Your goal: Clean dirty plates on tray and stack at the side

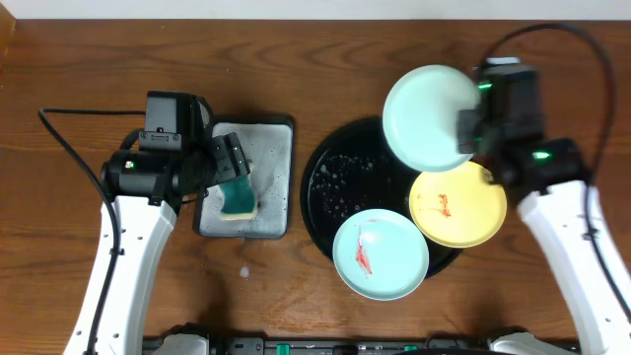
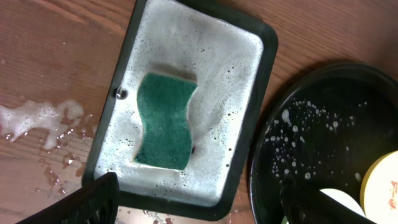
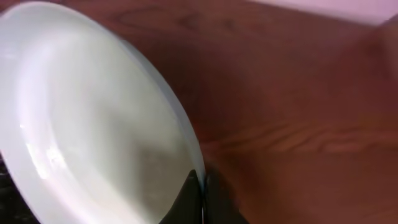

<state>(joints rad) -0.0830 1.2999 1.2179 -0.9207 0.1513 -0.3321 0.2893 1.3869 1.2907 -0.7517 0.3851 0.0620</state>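
Note:
The marked mint-blue plate sticks out over the black tray's rim, so the robot's right gripper should first put its held plate aside and then shift the marked plate [image 1: 381, 254] inward.
My right gripper [image 1: 471, 130] is shut on the rim of a pale mint-blue plate [image 1: 429, 116] and holds it raised over the far right part of the round black tray [image 1: 325, 182]. In the right wrist view the jaws [image 3: 202, 182] pinch that plate's edge [image 3: 93, 118]. A pale yellow plate [image 1: 457, 204] and a second mint-blue plate [image 1: 381, 253], each with a red mark, lie on the tray's right and front. My left gripper [image 1: 232, 163] is open above the teal sponge [image 2: 165, 119]; its jaws [image 2: 199, 202] hold nothing.
The sponge lies in a rectangular metal tray of white foam [image 2: 230, 62], left of the black tray [image 2: 323, 124]. Foam splashes lie on the wooden table [image 2: 37, 118] beside it. Soapy droplets dot the black tray's bare surface.

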